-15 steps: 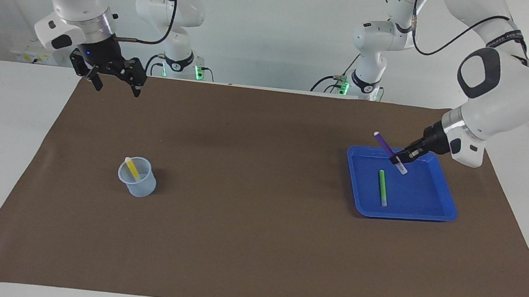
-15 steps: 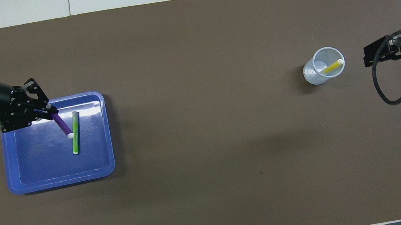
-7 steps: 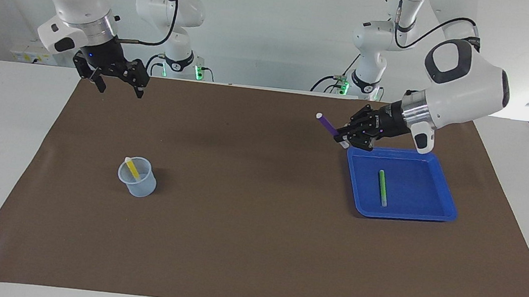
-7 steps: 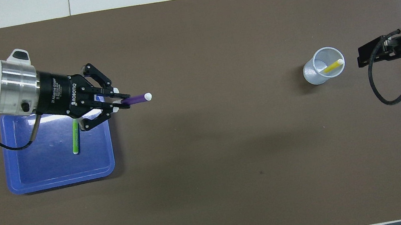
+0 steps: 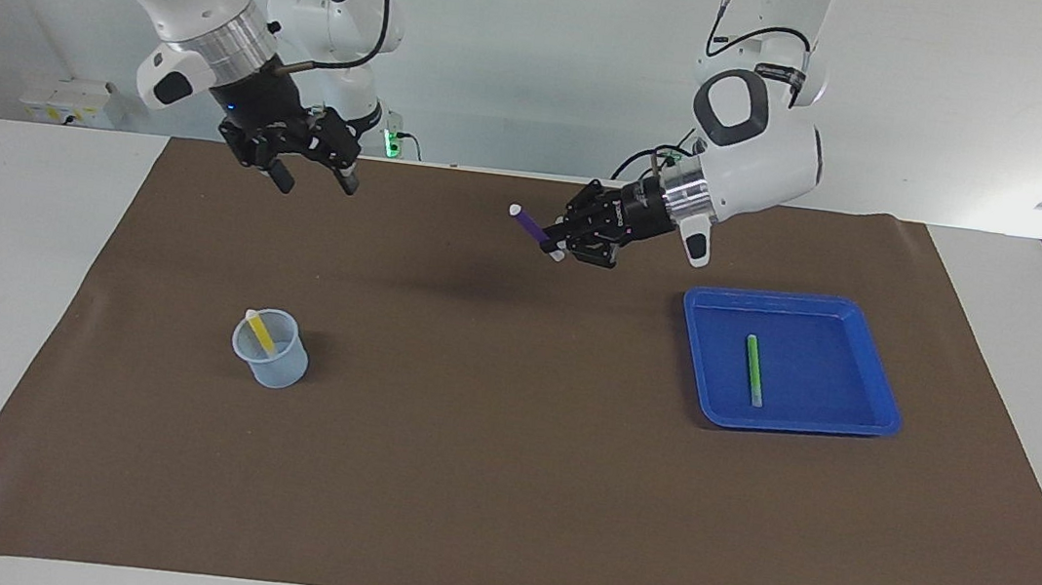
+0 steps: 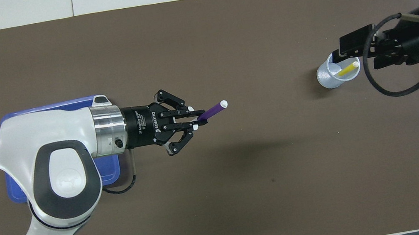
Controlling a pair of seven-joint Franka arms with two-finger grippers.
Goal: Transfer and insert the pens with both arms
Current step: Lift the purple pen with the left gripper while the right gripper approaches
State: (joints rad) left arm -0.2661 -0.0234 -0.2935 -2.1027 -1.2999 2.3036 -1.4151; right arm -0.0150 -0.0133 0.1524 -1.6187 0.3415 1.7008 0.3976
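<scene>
The yellow pen is sticking out past the clear cup's wide rim, so the green pen will lean with its end sticking out when I put it in.
My left gripper is shut on the purple pen, held up over the mat's middle strip with the pale cap end pointing toward the right arm's end. The green pen lies in the blue tray; in the overhead view my left arm hides it. The yellow pen leans in the clear cup. My right gripper hangs open and holds nothing, high over the mat by the cup.
A brown mat covers the table. Of the tray, only the edges show past my left arm in the overhead view. Two slimmer arms with green-lit bases stand at the robots' end.
My left gripper lifted the purple pen out of the tray and carried it toward the table's middle, pen now tilted with its white end up. My right gripper moved in from the mat's end toward the cup.
</scene>
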